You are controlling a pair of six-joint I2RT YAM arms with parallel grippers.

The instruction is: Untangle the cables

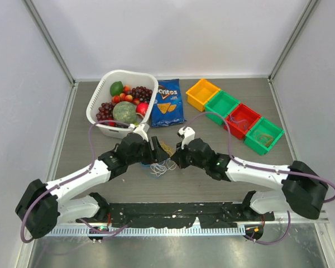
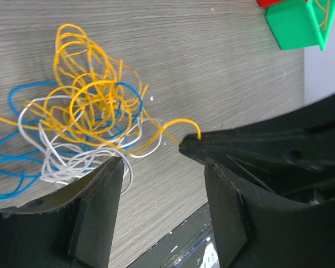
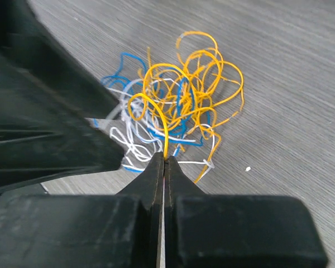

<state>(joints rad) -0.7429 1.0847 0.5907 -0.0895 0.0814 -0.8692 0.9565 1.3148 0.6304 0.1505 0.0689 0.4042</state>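
Note:
The yellow cable winds through the white (image 2: 92, 114) and blue cables. My left gripper should hold the white loop (image 2: 128, 172) while my right gripper raises the yellow cable until it is clear.
The cables (image 1: 163, 167) are a small tangle of yellow, white and blue strings on the grey table between my two grippers. They also show in the left wrist view (image 2: 84, 125) and the right wrist view (image 3: 176, 103). My right gripper (image 3: 165, 160) is shut on one yellow cable (image 3: 163, 125), pinching it at the fingertips just beside the bundle. It shows in the top view (image 1: 176, 157) to the right of the tangle. My left gripper (image 2: 163, 167) is open and empty, hovering close to the bundle's edge, and shows in the top view (image 1: 156, 151).
A white basket (image 1: 92, 107) of fruit stands at the back left with a blue Doritos bag (image 1: 168, 103) beside it. A row of bins, yellow (image 1: 202, 93), green (image 1: 221, 104), red (image 1: 242, 120) and green (image 1: 263, 135), runs along the back right.

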